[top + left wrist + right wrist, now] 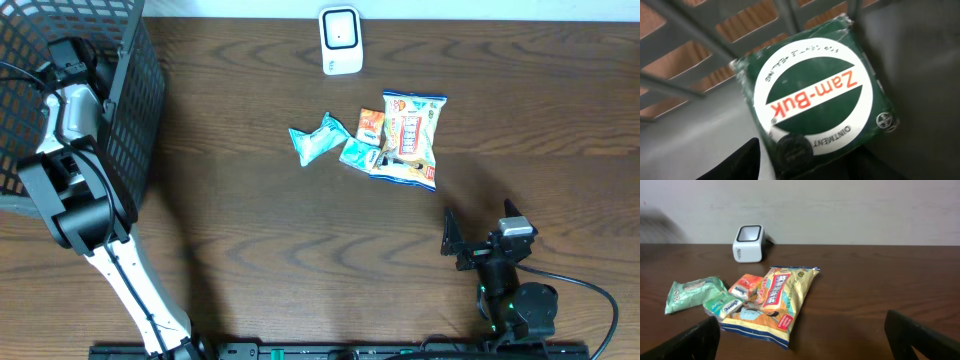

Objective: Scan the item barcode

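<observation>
Next, I open my left gripper wide and line it up square over the tin's middle (814,95), because the Zam-Buk tin lies at a slant with only its near corner (790,162) at my left gripper's fingers.
A green Zam-Buk ointment box (815,95) with a white and red label lies on the grey floor of the grey mesh basket (135,95) at the table's left. My left gripper (807,152) reaches down into the basket, one finger on each side of the box's near edge. A thin strip of grey floor shows between the left finger (742,165) and the box, so the jaws stand open around it. The white scanner (341,40) sits at the far middle of the table. My right gripper (482,222) hovers wide open near the front right, holding nothing.
A yellow snack bag (410,140), two teal packets (320,140) and a small orange packet (371,124) lie clustered in front of the scanner. The basket's plastic lattice walls (715,45) rise close around the box. Bare wood lies between the basket and the cluster.
</observation>
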